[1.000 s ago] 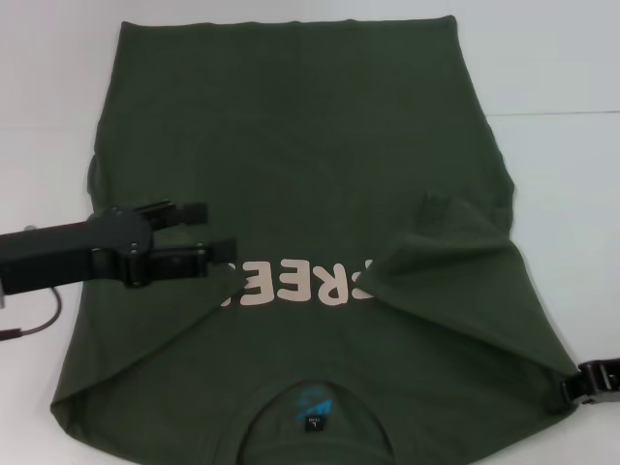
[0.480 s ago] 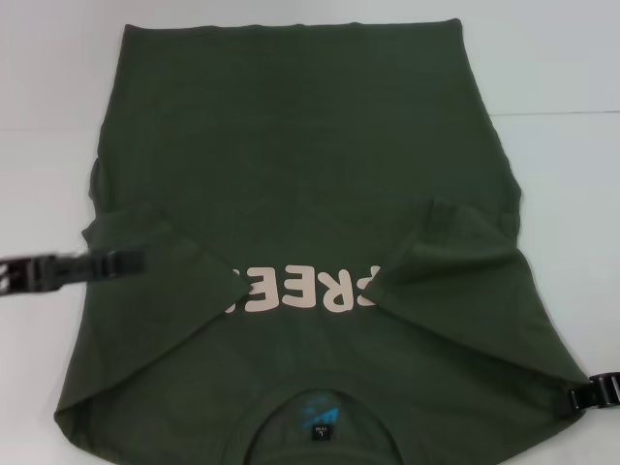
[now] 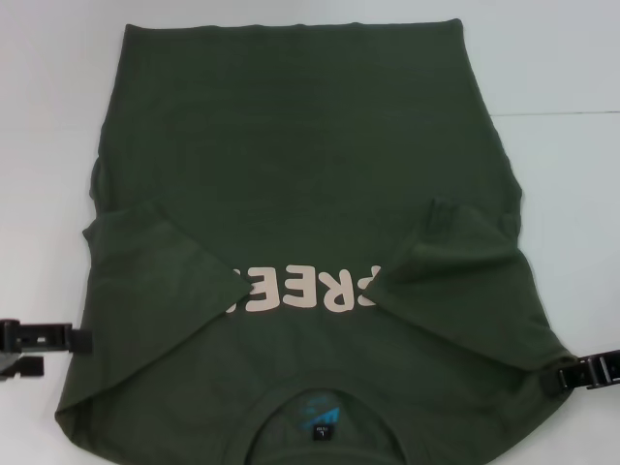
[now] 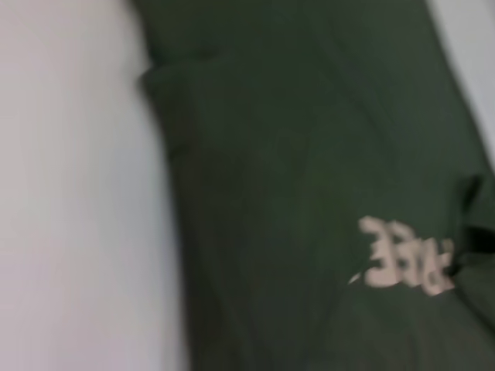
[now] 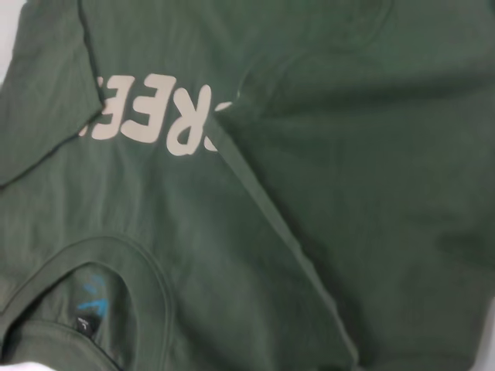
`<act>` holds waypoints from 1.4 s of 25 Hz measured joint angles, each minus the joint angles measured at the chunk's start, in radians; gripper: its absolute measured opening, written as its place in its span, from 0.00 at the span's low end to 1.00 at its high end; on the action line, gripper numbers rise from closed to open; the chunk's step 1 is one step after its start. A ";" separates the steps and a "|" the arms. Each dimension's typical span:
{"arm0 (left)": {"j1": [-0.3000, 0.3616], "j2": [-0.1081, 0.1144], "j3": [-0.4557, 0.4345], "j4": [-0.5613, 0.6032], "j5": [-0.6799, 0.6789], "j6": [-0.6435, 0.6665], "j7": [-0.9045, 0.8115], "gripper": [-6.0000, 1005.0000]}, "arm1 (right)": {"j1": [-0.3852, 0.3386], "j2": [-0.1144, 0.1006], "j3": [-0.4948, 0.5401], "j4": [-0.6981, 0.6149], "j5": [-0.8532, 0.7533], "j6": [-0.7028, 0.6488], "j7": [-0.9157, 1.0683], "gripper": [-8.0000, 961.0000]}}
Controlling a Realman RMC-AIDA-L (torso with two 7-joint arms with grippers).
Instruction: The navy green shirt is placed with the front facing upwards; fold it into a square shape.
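Observation:
Both sleeves (image 3: 160, 295) lie folded inward and the open fingers of my left gripper point at the shirt's shoulder fold (image 3: 74, 392), so I should keep moving in until they pinch that fold.
The navy green shirt (image 3: 300, 165) lies flat on the white table, front up, with the pale letters (image 3: 305, 289) and the collar with its blue label (image 3: 315, 418) toward me. Both sleeves are folded inward: the left sleeve (image 3: 155, 262) and the right sleeve (image 3: 455, 262) each cover an end of the letters. My left gripper (image 3: 66, 354) is open and empty, just off the shirt's left edge near the shoulder. My right gripper (image 3: 567, 376) sits at the shirt's right shoulder edge. The shirt also fills most of the left wrist view (image 4: 309, 154), with the white table at its left, and nearly all of the right wrist view (image 5: 348, 154).
The white table (image 3: 562, 58) surrounds the shirt on the left, right and far sides. A thin seam line (image 3: 557, 113) crosses the table at the right.
My left gripper has drawn back from over the left sleeve, leftward and nearer to me, off the shirt. The left sleeve now lies folded inward. The right gripper has barely moved.

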 joint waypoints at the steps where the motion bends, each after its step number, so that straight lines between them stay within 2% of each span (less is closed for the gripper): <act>1: -0.002 0.000 0.002 -0.001 0.012 0.000 -0.018 0.91 | 0.001 0.000 -0.001 0.000 0.002 0.000 -0.002 0.05; 9: -0.005 0.002 0.020 -0.023 0.046 0.004 -0.062 0.91 | 0.013 0.001 -0.003 0.000 0.005 -0.002 -0.017 0.05; 21: -0.026 0.003 0.063 -0.113 0.104 -0.066 -0.068 0.89 | 0.024 0.002 -0.006 0.005 0.019 -0.010 -0.026 0.05; 35: -0.038 0.009 0.064 -0.147 0.130 -0.085 -0.064 0.88 | 0.037 0.002 -0.013 0.009 0.027 -0.013 -0.026 0.05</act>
